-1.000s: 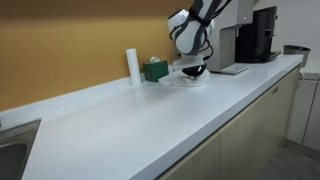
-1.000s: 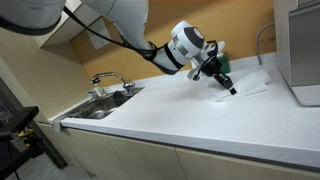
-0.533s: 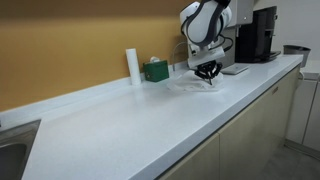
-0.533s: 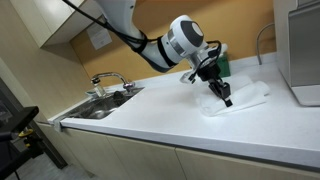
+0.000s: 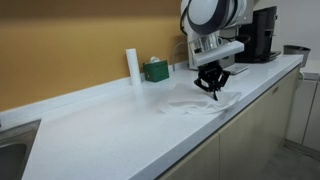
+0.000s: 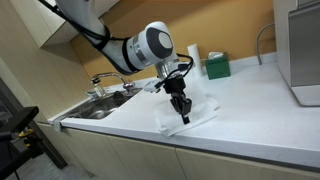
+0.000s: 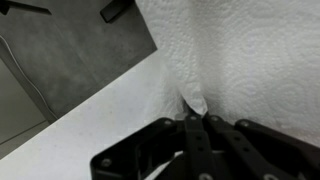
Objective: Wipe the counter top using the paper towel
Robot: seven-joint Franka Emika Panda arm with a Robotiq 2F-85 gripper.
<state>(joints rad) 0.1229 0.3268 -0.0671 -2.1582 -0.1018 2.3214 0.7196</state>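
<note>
Next, I will pull the towel a little farther over the counter's front edge and then move it back toward the wall with my gripper, because the towel (image 7: 162, 32) has already reached the edge and little counter top is left to wipe in front of it.
A white paper towel (image 5: 196, 103) lies flat on the white counter top (image 5: 120, 125) near its front edge. It also shows in an exterior view (image 6: 195, 108) and fills the upper right of the wrist view (image 7: 250, 60). My gripper (image 5: 213, 91) points straight down, shut on a pinched fold of the paper towel and pressing it on the counter. In an exterior view the gripper (image 6: 183, 114) stands on the towel's front part. In the wrist view the fingertips (image 7: 196, 118) meet around a small raised fold of the towel.
A white roll (image 5: 132, 66) and a green box (image 5: 155, 70) stand by the back wall. A coffee machine (image 5: 262, 34) stands at the far end. A sink with a tap (image 6: 108, 82) is at the other end. The counter's front edge (image 7: 90, 105) is close to the gripper.
My gripper has dragged the paper towel from near the green box at the back toward the counter's front edge and along toward the sink.
</note>
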